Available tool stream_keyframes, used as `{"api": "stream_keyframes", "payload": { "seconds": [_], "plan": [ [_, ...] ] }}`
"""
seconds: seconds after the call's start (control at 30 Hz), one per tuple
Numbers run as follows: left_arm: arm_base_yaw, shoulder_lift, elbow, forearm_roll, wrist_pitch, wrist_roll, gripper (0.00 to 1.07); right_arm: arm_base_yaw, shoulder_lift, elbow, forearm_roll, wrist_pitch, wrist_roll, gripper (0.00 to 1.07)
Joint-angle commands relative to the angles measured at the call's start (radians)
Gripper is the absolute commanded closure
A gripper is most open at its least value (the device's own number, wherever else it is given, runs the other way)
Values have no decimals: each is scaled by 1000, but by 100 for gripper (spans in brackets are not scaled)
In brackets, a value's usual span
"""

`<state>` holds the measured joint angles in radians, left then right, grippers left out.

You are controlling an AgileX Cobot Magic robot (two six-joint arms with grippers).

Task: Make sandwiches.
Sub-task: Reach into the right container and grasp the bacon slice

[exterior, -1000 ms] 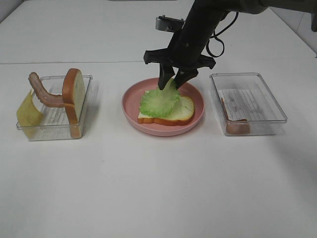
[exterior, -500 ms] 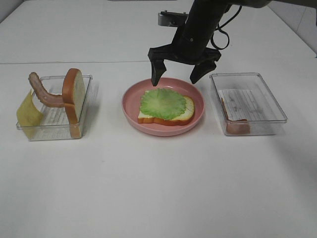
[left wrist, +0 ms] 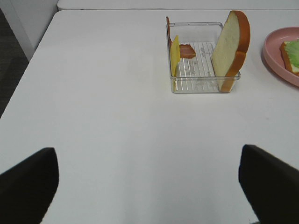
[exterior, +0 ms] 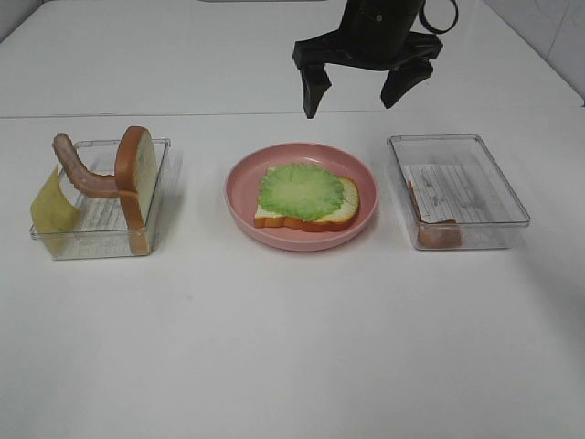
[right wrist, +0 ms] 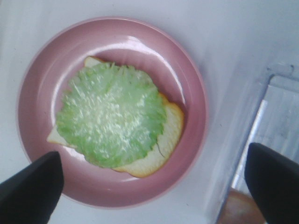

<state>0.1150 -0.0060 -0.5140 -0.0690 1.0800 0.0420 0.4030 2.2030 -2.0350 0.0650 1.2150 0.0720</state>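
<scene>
My gripper will lay down the brown piece (exterior: 441,235), which bends around its tray's near corner (exterior: 420,222), so the piece will hang down first and then go flat across the lettuce as I lay it down.
A white bread slice (exterior: 343,208) lies on the pink plate (exterior: 243,179) with a green lettuce leaf (exterior: 300,190) on top; both show in the right wrist view, the lettuce (right wrist: 112,114) over the bread (right wrist: 166,137). My right gripper (exterior: 363,90) is open and empty, raised above the plate's far side. In the left clear tray (exterior: 101,229) stand a second bread slice (exterior: 135,178), a bacon strip (exterior: 80,174) and a yellow cheese slice (exterior: 50,208). My left gripper (left wrist: 149,179) is open and empty, well short of that tray (left wrist: 202,70).
A right clear tray (exterior: 457,187) holds a brown piece (exterior: 439,235) at its near end. The white table (exterior: 292,347) stretches wide in front of the plate and trays.
My right gripper let go of the lettuce, opened and rose up and back from the plate. The lettuce now lies flat on the bread. The left side is unchanged.
</scene>
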Motion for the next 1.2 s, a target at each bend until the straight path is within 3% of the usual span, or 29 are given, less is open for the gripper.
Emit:
{"api": "stream_keyframes", "payload": {
  "seconds": [0.03, 0.07, 0.1, 0.2, 0.57, 1.2],
  "plan": [
    [-5, -12, -1, 3, -3, 1, 6, -23, -98, 152, -65, 115, 35, 8],
    [-5, -12, -1, 3, -3, 1, 6, -23, -98, 152, -65, 115, 35, 8],
    [-5, -12, -1, 4, -3, 1, 6, -49, -136, 228, -59, 115, 39, 9],
    [-5, -12, -1, 6, -3, 1, 6, -85, -165, 315, -56, 94, 39, 9],
    [-5, -12, -1, 7, -3, 1, 6, -130, -168, 481, 11, -61, 15, 11],
    [-5, -12, -1, 7, -3, 1, 6, -130, -86, 508, 3, -150, 12, 11]
  ]
}}
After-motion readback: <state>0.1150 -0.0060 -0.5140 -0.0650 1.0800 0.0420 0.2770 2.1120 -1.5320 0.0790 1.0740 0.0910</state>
